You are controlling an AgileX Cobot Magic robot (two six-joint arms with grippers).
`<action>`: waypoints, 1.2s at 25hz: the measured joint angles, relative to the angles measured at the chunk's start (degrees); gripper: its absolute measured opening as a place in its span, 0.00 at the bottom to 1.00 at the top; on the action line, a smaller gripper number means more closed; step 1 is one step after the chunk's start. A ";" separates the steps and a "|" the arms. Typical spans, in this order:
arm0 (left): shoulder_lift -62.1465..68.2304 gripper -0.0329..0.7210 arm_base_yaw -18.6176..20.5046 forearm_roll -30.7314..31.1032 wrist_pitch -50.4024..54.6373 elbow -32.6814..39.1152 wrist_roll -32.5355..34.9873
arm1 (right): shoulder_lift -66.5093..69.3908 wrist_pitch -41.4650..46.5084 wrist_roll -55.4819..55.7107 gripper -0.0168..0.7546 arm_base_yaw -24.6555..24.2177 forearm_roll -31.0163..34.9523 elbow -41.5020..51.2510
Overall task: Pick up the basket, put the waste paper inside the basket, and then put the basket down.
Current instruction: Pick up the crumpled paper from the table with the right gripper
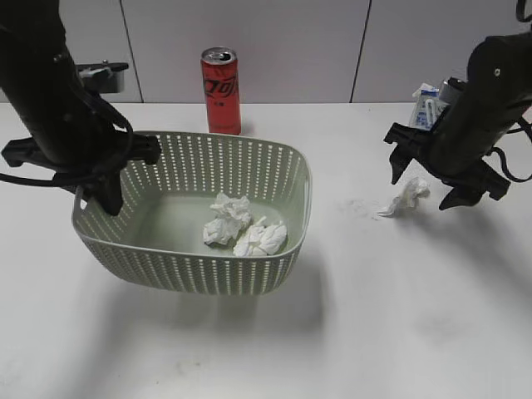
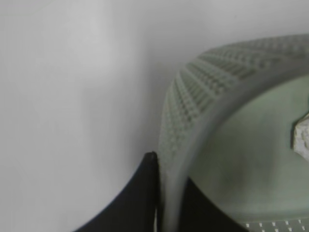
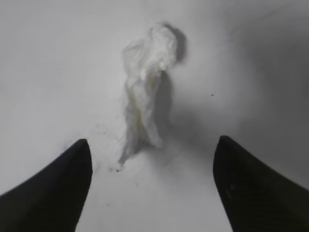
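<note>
The third wad (image 1: 412, 192) is scrunched into a long twist (image 1: 401, 202), so I expect it to stay long and stick out past my fingers' ends when I carry it.
The pale green basket (image 1: 283, 179) hangs tilted above the table, left of centre. My left gripper (image 1: 104, 195) is shut on its left rim; the left wrist view shows the jaws (image 2: 166, 181) pinching the slotted wall (image 2: 193, 101). Two white wads of waste paper (image 1: 229, 218) (image 1: 262, 239) lie inside the basket. A third wad (image 1: 406, 198) lies on the table at the right. My right gripper (image 1: 428, 187) is open just above it; in the right wrist view the wad (image 3: 145, 96) lies ahead of the spread jaws (image 3: 152, 186).
A red drink can (image 1: 221, 90) stands behind the basket near the wall. A blue-and-white carton (image 1: 426, 104) sits at the back right, partly hidden by my right arm. The table (image 1: 374, 332) is white.
</note>
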 joint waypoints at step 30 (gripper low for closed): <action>0.00 0.05 0.00 -0.10 -3.05 0.00 0.01 | 10.40 -1.01 2.28 0.46 0.00 -6.28 -6.74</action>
